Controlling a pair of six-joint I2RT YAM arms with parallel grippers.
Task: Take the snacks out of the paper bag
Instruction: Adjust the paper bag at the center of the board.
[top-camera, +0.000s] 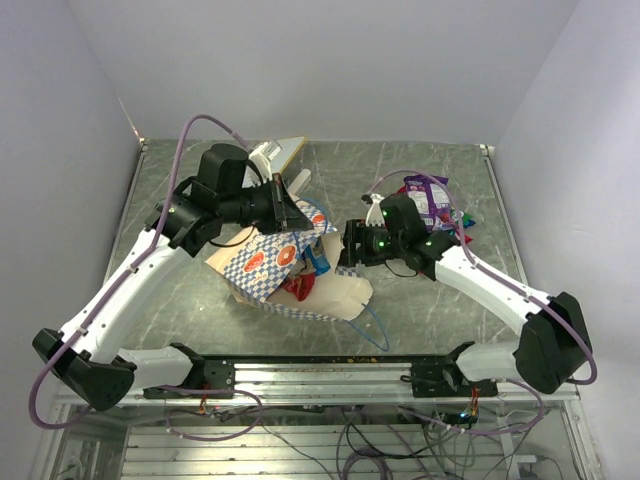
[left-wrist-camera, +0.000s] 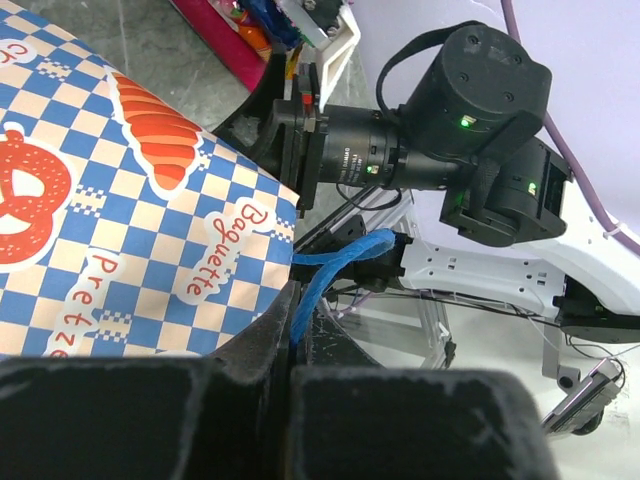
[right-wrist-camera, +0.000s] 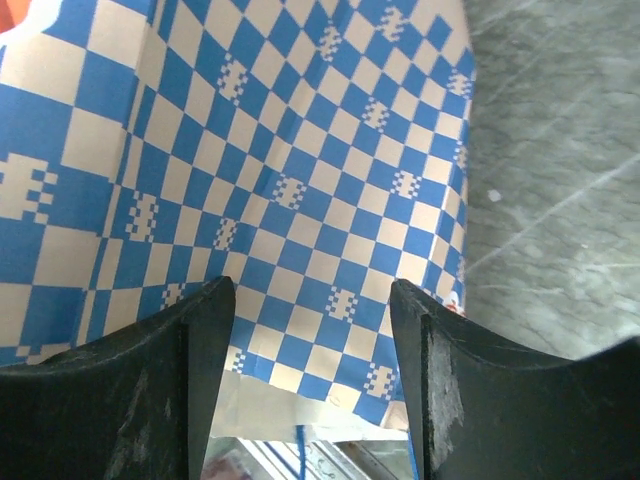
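Note:
My right gripper faces the paper bag's checkered side (right-wrist-camera: 330, 230), so I should pull it back and reach through the paper bag's near opening for the red snack (top-camera: 300, 285).
The paper bag (top-camera: 262, 268) lies crumpled at the table's middle, its blue-and-white checkered band up. My left gripper (top-camera: 296, 212) is above its far edge and shut on a blue string handle (left-wrist-camera: 328, 268); the fingertips (left-wrist-camera: 290, 305) pinch the string beside the checkered paper (left-wrist-camera: 120, 230). My right gripper (top-camera: 346, 250) is open at the bag's right side, its fingers (right-wrist-camera: 205, 360) spread over the checkered band (right-wrist-camera: 260, 160) without holding it. Red (top-camera: 299, 287) and blue (top-camera: 318, 262) snacks show at the bag's mouth. A purple packet (top-camera: 428, 196) and other packets lie behind the right arm.
A flat white board with a wooden edge (top-camera: 284, 155) lies at the back behind the left arm. A pink-red packet (left-wrist-camera: 232, 32) shows at the top of the left wrist view. Walls close the table on three sides; a metal rail (top-camera: 320, 365) runs along the near edge.

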